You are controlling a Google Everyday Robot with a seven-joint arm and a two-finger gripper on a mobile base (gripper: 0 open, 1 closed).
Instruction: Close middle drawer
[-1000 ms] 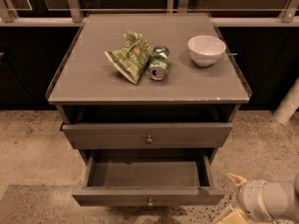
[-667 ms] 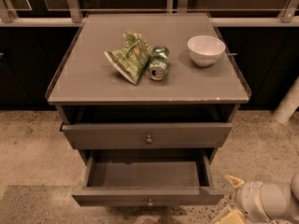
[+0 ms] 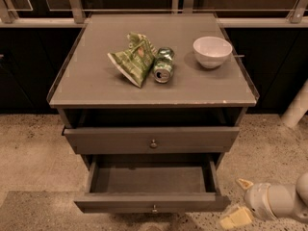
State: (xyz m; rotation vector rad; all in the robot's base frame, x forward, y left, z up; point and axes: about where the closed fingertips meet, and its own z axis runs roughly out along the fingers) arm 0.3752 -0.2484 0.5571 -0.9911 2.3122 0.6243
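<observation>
My gripper will push one end of the middle drawer, and the drawer will slide all the way in and stay square, because the sides [image 3: 211,175] go straight back into the cabinet.
The middle drawer [image 3: 152,202] is a grey-brown drawer with a tiny round knob [image 3: 154,208]. It is pulled far out and its inside looks empty. The drawer above it [image 3: 152,139] sticks out only slightly. My gripper [image 3: 239,201] is at the lower right, low beside the right end of the middle drawer's front and not touching it. Its two yellowish fingertips [image 3: 236,218] stand apart with nothing between them.
On the cabinet top [image 3: 96,85] lie a green chip bag [image 3: 133,59], a green can on its side [image 3: 163,66] and a white bowl [image 3: 212,51]. A speckled floor [image 3: 33,148] surrounds the cabinet. A white pole [image 3: 296,107] stands at the right.
</observation>
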